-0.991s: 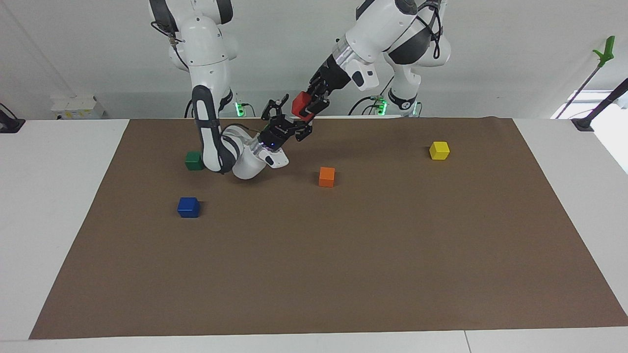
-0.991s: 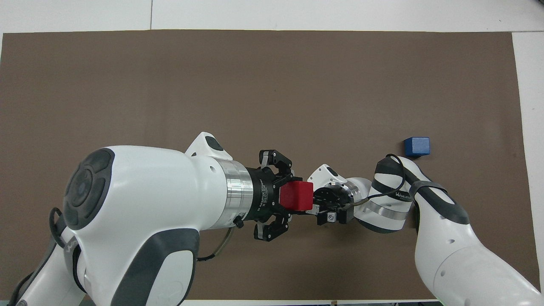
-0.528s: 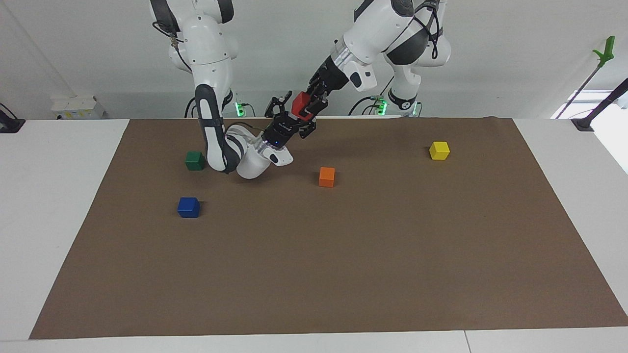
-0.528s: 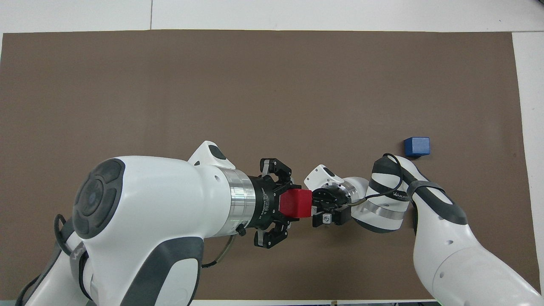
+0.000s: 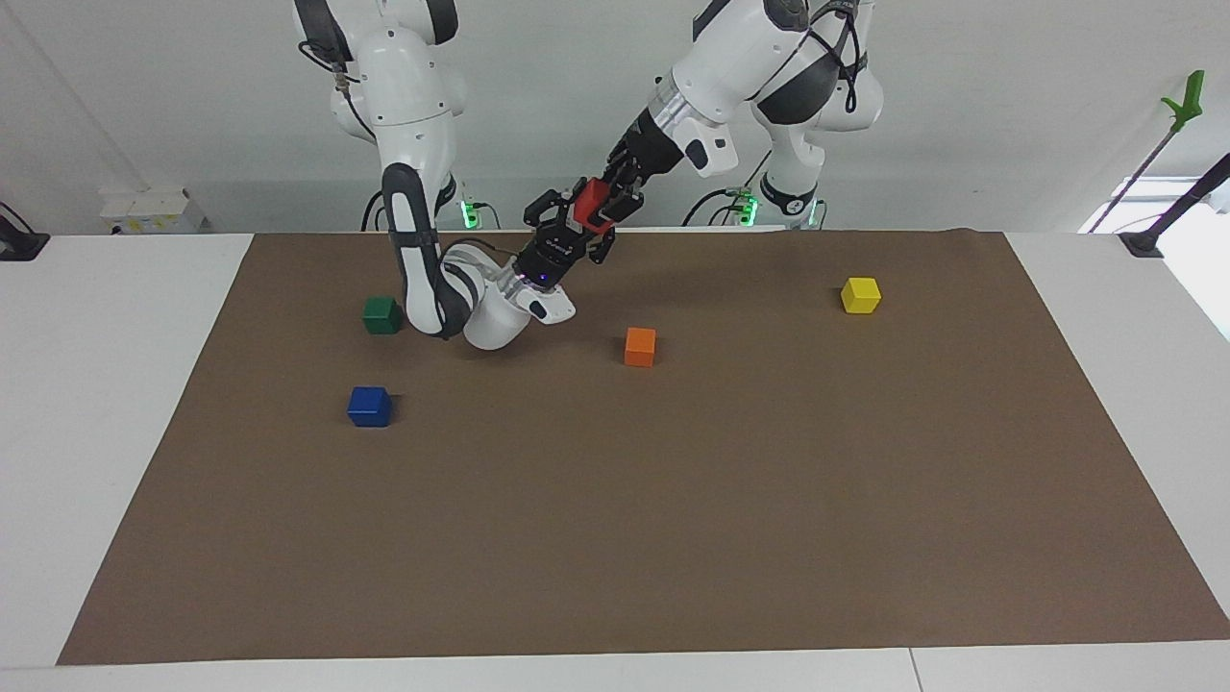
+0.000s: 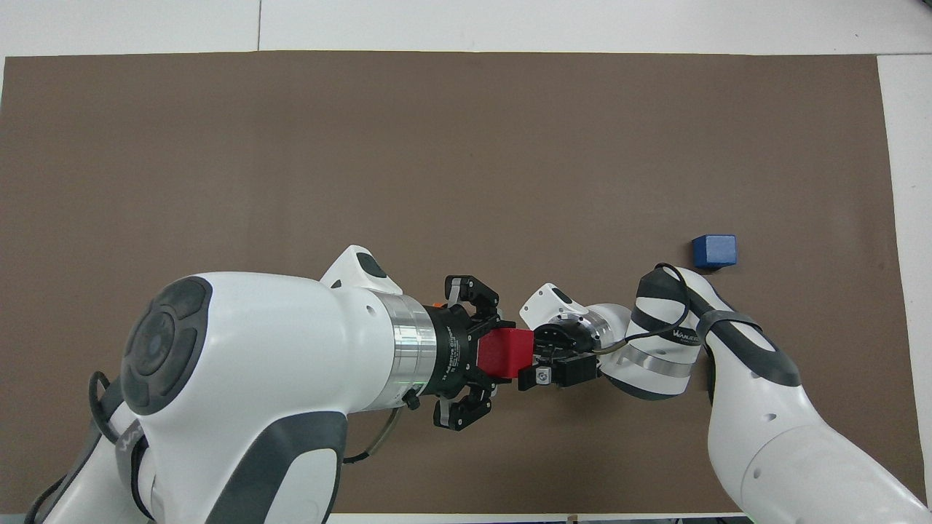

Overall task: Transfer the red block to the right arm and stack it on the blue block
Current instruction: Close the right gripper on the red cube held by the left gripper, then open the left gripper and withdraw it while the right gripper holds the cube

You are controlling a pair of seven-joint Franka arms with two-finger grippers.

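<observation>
Next, my left gripper lets go of the red block (image 6: pixel 507 353) and moves back, since both my grippers meet on it, before my right gripper takes it to the blue block (image 6: pixel 715 250).
The red block (image 5: pixel 588 202) is up in the air over the middle of the mat, held in my left gripper (image 5: pixel 598 206), which is shut on it. In the overhead view the red block (image 6: pixel 502 352) sits at my left gripper's (image 6: pixel 510 354) tip. My right gripper (image 5: pixel 575 221), with its blue wrist light, points up at the block, its fingers shut on the block's free end (image 6: pixel 530 360). The blue block (image 5: pixel 369 406) lies alone on the mat toward the right arm's end, also seen in the overhead view (image 6: pixel 713 250).
A dark green cube (image 5: pixel 381 314) lies beside the right arm's elbow, nearer to the robots than the blue block. An orange cube (image 5: pixel 640 346) lies mid-mat and a yellow cube (image 5: pixel 860 294) toward the left arm's end. A brown mat (image 5: pixel 673 538) covers the table.
My right gripper has risen and closed in on the red block, from just below it to gripping its free end. My left gripper has kept hold and shifted slightly.
</observation>
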